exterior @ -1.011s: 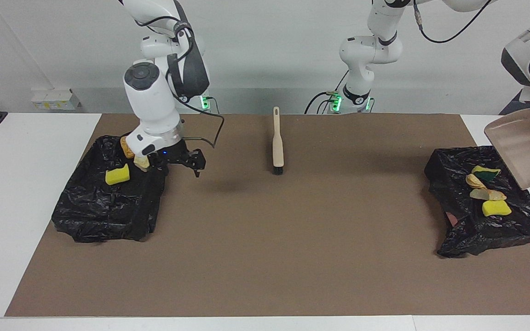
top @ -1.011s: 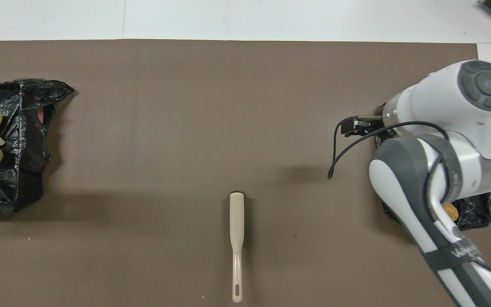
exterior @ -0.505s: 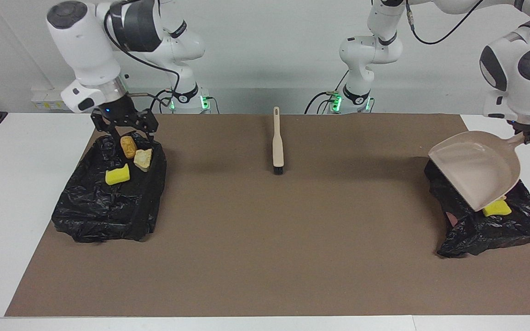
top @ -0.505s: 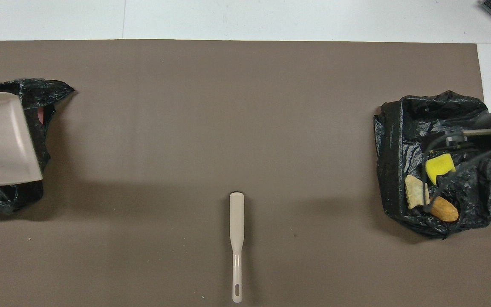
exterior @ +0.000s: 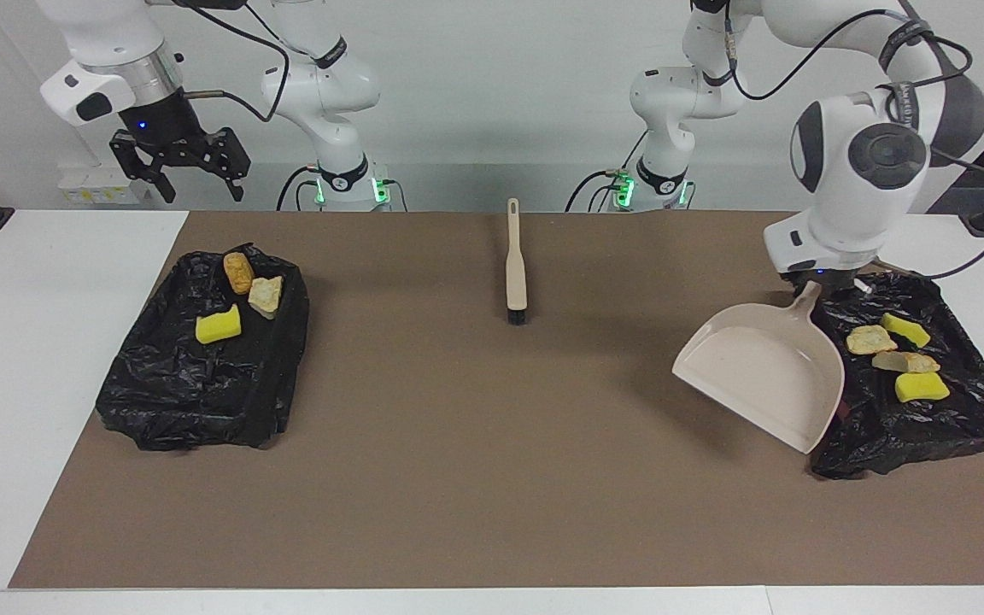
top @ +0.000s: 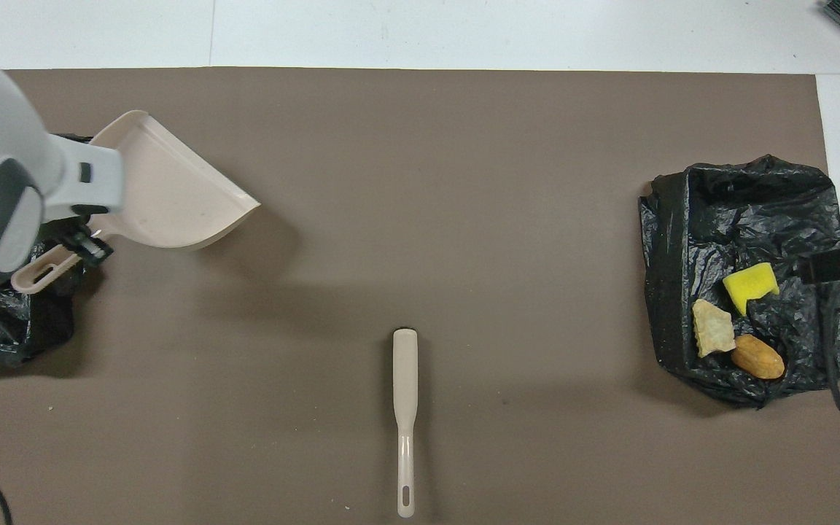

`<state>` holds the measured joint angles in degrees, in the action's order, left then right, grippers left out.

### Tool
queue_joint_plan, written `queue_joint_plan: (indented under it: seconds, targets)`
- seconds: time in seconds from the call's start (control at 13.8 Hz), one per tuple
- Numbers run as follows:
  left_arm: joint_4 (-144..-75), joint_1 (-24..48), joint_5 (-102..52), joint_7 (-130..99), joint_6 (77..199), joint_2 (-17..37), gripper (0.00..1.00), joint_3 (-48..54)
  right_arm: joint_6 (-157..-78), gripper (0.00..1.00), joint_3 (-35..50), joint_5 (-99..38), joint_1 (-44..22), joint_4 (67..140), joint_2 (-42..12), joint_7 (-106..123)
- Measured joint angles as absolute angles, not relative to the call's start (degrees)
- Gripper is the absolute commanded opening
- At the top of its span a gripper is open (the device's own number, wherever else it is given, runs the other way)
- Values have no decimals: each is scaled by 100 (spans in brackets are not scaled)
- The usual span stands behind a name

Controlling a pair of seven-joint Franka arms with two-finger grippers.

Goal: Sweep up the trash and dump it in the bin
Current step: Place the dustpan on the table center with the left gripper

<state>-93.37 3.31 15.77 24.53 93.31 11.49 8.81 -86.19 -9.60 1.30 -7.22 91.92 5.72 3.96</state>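
Note:
I go on with my left gripper to the mat [top: 404, 219] beyond the brush, with the beige dustpan empty [top: 179, 185] and the mat there clear, and let go of the dustpan once it lies flat.
My left gripper [exterior: 817, 286] is shut on the handle of the beige dustpan [exterior: 757, 371] [top: 165, 189], which hangs tilted and looks empty over the brown mat beside a black-bagged bin [exterior: 962, 418] at the left arm's end. Several trash pieces lie in that bin, among them a yellow sponge [exterior: 922, 387] and a tan lump [exterior: 868, 340]. At the right arm's end, a second black-bagged bin [exterior: 176, 393] [top: 682, 240] holds a yellow sponge [exterior: 219, 325] [top: 749, 284] and two bread-like lumps [exterior: 238, 272] [exterior: 266, 293]. My right gripper [exterior: 183, 171] hangs open and empty, high over the bin at the right arm's end.
A beige hand brush [exterior: 515, 265] [top: 405, 408] lies on the mat [exterior: 492, 478] midway between the arms, its handle toward the robots. White tabletop [exterior: 39, 342] borders the mat at both ends.
My left arm swung the dustpan off its bin and out over the mat toward the table's middle. My right gripper rose from beside its bin to high up over the bin's outer side.

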Motion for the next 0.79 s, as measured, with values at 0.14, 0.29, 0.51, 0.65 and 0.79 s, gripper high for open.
queue_joint_plan:
  seconds: [0.14,0.29,0.51,0.65,0.79]
  targets:
    - [-9334,335,1406,1102,9560,1405,0,1432,-8539,100,-894,130,-708,9186,572,396]
    - [-9322,343,1385,-2,9922,1672,0,1946,-8474,100,-871,130,-686,9183,572,396]
    - [-9135,356,1385,-1483,10308,2120,0,2545,-8459,100,-760,129,-558,9174,601,396]
    - [-8898,363,1385,-2464,10541,2418,0,2886,-8454,100,-734,129,-565,9171,624,396]
    - [-8749,458,1385,-3158,10794,2664,0,3085,-8453,100,-723,129,-610,9170,621,396]
